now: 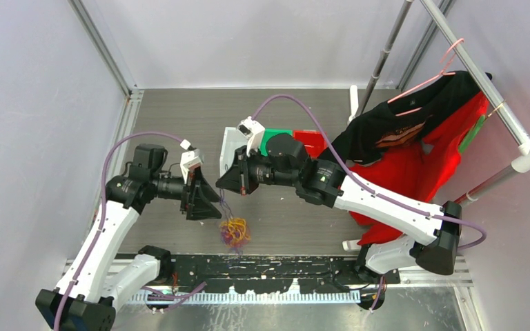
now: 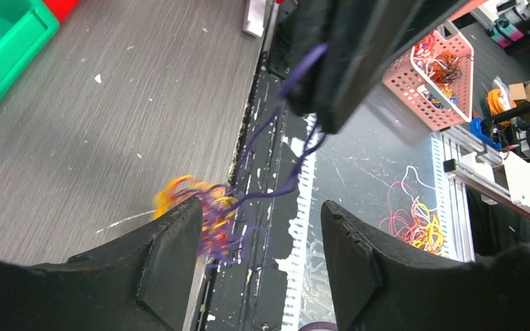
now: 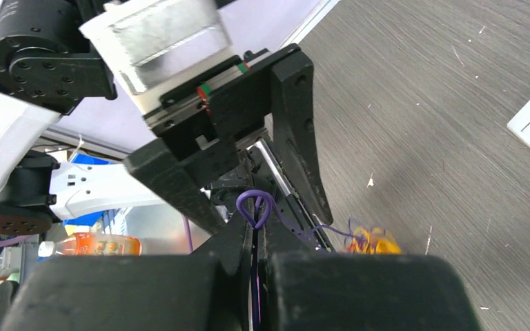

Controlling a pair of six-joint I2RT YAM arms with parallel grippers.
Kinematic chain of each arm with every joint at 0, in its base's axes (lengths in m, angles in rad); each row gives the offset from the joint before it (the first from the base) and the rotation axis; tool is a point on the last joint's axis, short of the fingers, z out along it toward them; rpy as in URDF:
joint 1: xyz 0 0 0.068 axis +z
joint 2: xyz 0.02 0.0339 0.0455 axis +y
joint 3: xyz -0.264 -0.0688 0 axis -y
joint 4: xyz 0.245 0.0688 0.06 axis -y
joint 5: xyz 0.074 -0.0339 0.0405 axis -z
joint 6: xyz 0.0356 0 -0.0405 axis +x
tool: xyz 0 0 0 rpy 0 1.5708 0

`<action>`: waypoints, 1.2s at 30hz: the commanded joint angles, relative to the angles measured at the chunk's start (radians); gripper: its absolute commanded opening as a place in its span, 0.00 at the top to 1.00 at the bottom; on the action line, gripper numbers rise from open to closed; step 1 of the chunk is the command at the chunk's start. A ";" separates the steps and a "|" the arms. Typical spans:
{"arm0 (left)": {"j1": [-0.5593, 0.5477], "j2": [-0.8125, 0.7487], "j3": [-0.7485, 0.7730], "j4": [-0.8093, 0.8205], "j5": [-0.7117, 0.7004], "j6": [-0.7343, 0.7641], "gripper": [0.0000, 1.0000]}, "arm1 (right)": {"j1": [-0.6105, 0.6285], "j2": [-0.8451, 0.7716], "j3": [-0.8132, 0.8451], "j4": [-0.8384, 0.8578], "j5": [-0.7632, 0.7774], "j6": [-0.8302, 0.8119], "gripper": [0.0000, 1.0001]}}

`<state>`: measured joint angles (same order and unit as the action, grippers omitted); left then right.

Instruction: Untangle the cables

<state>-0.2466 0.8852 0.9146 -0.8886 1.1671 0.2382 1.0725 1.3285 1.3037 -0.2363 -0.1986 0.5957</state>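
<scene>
I should take the purple cable (image 2: 270, 194) with my left gripper, because the tangle (image 1: 235, 232) hangs from that cable in my right gripper. This will free my right gripper for the tangle.
The cables form a small purple, orange-yellow and red tangle (image 1: 234, 232) near the table's front edge; it hangs blurred from a purple strand (image 2: 276, 189). My right gripper (image 1: 225, 185) is shut on that purple strand, whose loop (image 3: 254, 205) sticks out past the fingertips, with the tangle (image 3: 369, 241) below. My left gripper (image 1: 212, 205) is open and empty just left of the strand, its fingers (image 2: 172, 241) to either side above the tangle (image 2: 203, 214).
A green bin (image 1: 275, 140) and a red bin (image 1: 312, 140) sit behind the right arm. A clothes rack (image 1: 455, 41) with red and black garments (image 1: 414, 152) stands at right. A black rail (image 1: 283, 265) runs along the front edge. A pink basket (image 2: 438, 69) lies off the table.
</scene>
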 commanded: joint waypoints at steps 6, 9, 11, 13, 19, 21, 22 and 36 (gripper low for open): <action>0.004 -0.005 0.065 0.072 -0.015 -0.036 0.36 | -0.009 -0.029 0.034 0.049 0.057 -0.001 0.99; 0.003 -0.030 0.060 0.134 -0.147 -0.027 0.46 | -0.011 -0.024 0.038 0.045 0.061 0.003 0.99; 0.003 -0.041 0.059 0.125 -0.178 0.024 0.51 | -0.012 -0.022 0.037 0.046 0.070 0.009 0.99; 0.002 -0.052 0.057 0.125 -0.205 0.058 0.55 | -0.014 -0.017 0.036 0.049 0.075 0.016 0.99; 0.002 -0.111 0.013 0.209 -0.281 0.139 0.44 | -0.014 0.018 0.042 0.055 0.107 0.054 0.99; 0.000 -0.123 0.006 0.214 -0.238 0.142 0.40 | -0.015 0.027 0.042 0.060 0.122 0.071 0.99; -0.004 -0.129 0.002 0.212 -0.219 0.143 0.38 | -0.015 0.031 0.044 0.063 0.127 0.080 0.99; -0.042 -0.155 -0.108 0.464 -0.393 0.043 0.68 | -0.014 0.071 0.029 0.109 0.146 0.150 0.99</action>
<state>-0.2844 0.7197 0.8059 -0.5568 0.8539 0.3134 1.0626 1.4044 1.3037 -0.2119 -0.0681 0.7170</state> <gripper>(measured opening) 0.410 0.053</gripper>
